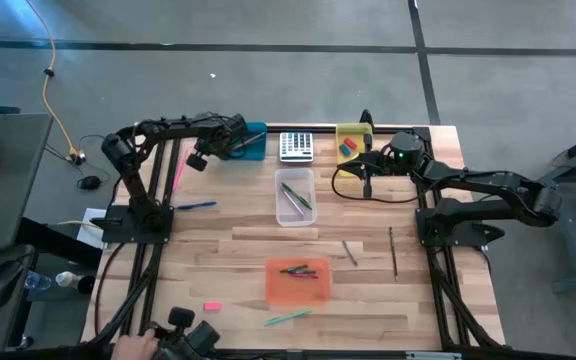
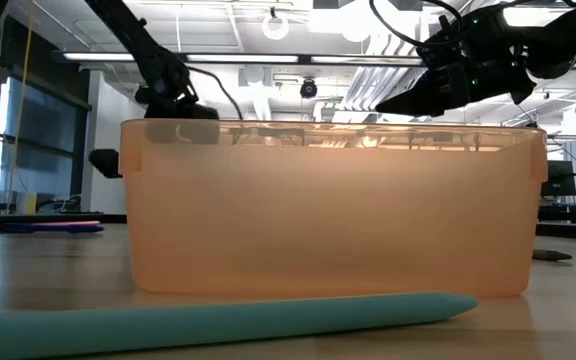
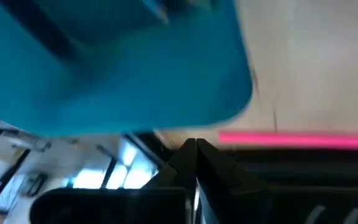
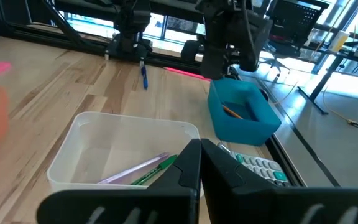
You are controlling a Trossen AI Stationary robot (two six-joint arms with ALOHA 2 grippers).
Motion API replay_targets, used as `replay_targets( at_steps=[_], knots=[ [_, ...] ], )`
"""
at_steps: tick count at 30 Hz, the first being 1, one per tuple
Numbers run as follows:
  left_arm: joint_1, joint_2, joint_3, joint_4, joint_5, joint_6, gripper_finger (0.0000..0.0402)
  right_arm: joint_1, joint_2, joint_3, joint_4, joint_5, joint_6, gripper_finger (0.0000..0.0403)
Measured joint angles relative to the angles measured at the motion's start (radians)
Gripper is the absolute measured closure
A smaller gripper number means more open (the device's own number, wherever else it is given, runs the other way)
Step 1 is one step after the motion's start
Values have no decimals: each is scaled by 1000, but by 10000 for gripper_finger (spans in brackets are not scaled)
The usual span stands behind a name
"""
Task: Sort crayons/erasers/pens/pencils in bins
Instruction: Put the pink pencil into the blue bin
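Observation:
The pink pencil point(image 1: 180, 167) lies along the line on which my left gripper opens, so I should lift away from the teal bin and turn the fingers to go across the pencil point(image 1: 177, 178).
My left gripper point(image 1: 234, 143) hovers shut at the teal-blue bin point(image 1: 255, 142), which fills the upper left of its wrist view point(image 3: 117, 62). My right gripper point(image 1: 367, 170) hangs shut above the table between the clear bin point(image 1: 295, 197) and the yellow bin point(image 1: 353, 143). The clear bin point(image 4: 123, 149) holds a green and a purple pen. Red and blue erasers lie in the yellow bin, and crayons lie in the orange bin point(image 1: 298, 280). A tan pencil point(image 4: 232, 112) lies in the teal bin. Loose on the table are a pink pencil point(image 1: 178, 170), a blue pen point(image 1: 198, 206), a pink eraser point(image 1: 212, 306), a green pen point(image 1: 288, 317) and a dark pencil point(image 1: 393, 250).
A grey-keyed calculator point(image 1: 296, 147) sits between the teal and yellow bins. A short dark pencil point(image 1: 349, 252) lies right of the orange bin. In the low view the orange bin point(image 2: 328, 210) blocks most of the table, with the green pen point(image 2: 218, 320) in front of it.

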Motion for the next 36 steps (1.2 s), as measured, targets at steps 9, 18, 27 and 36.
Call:
replay_targets(
  at_steps=[9, 18, 27, 36],
  knots=[
    [12, -55, 128, 2, 212, -222, 401, 0, 0, 0, 0, 0, -2, 403],
    [151, -54, 227, -189, 247, -674, 401, 0, 0, 0, 0, 0, -3, 403],
    [175, 16, 225, -291, 168, -856, 401, 0, 0, 0, 18, 0, 9, 403],
    [170, 196, 297, -432, 58, -1098, 401, 0, 0, 0, 32, 0, 31, 403]
  ],
)
